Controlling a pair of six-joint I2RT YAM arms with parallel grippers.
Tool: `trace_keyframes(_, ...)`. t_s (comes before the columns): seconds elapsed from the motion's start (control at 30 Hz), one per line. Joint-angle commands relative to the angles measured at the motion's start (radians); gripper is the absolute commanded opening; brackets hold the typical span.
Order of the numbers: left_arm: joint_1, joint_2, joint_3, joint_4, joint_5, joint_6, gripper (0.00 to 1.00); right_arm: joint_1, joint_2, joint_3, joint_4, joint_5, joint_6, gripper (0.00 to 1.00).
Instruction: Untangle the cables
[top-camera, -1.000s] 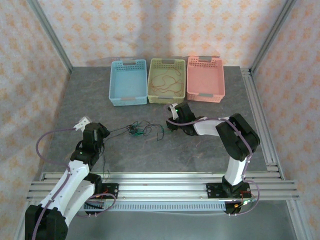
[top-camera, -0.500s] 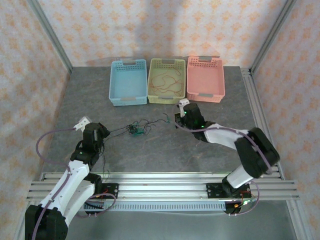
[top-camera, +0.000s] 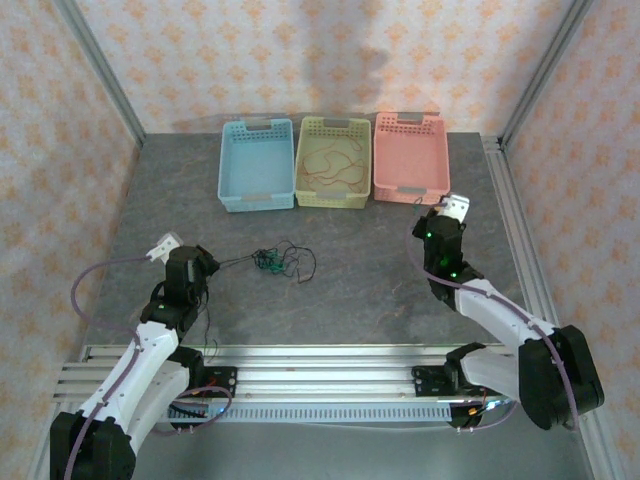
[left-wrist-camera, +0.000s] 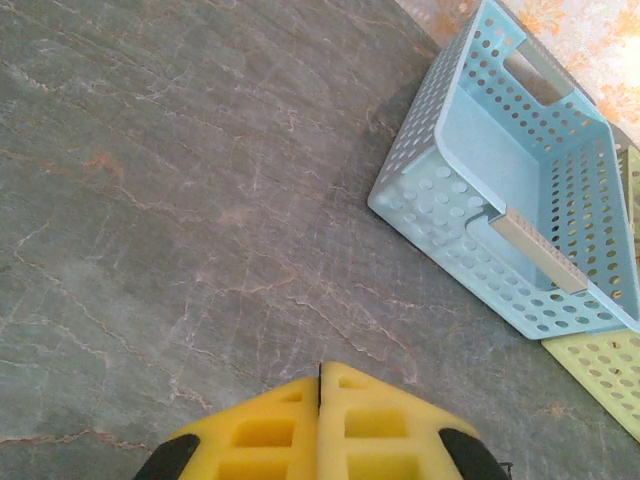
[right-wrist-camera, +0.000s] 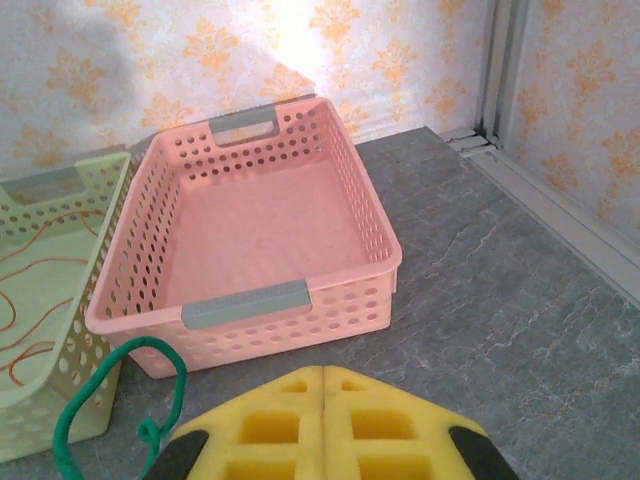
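I should keep going with my right gripper over the pink basket's front edge, as the green cable (right-wrist-camera: 151, 342) hangs free of the tangle, and let go above the basket's bottom (right-wrist-camera: 270, 235).
A small tangle of black and dark green cables (top-camera: 270, 262) lies on the grey table left of centre. A taut black cable (top-camera: 235, 262) runs from it to my left gripper (top-camera: 207, 266), which is shut on that cable. The left wrist view has the yellow pads (left-wrist-camera: 320, 372) pressed together. My right gripper (top-camera: 438, 224) hovers in front of the pink basket (top-camera: 411, 194), its pads (right-wrist-camera: 325, 372) shut. A green cable (right-wrist-camera: 183, 375) loops out from beside its left finger. An orange-red cable (top-camera: 330, 160) lies coiled in the yellow-green basket (top-camera: 332, 202).
A blue basket (top-camera: 257, 204) stands left of the yellow-green one, all three in a row at the back. Aluminium rails (top-camera: 520, 250) line the right edge and the near edge. Patterned walls close in the cell. The pink basket (right-wrist-camera: 330, 300) has nothing in it.
My right gripper has left the tangle's right end and swung right to the front of the pink basket, carrying the green cable along. A black loop fell back beside the tangle. The left arm stayed put.
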Motion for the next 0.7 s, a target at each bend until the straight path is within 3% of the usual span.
trace_keyframes(0.0,0.0,-0.005,0.019,0.016,-0.016,0.012,0.0,-0.034,0.012,0.054,0.035,0.013,0.043,0.0)
trace_keyframes(0.4,0.0,0.007,0.023,0.019,-0.008,0.016,0.0,-0.097,0.457,0.509,-0.062,-0.082,0.093,0.0)
trace_keyframes(0.67,-0.002,0.011,0.023,0.023,-0.004,0.019,0.0,-0.115,0.722,0.802,-0.203,-0.073,0.109,0.36)
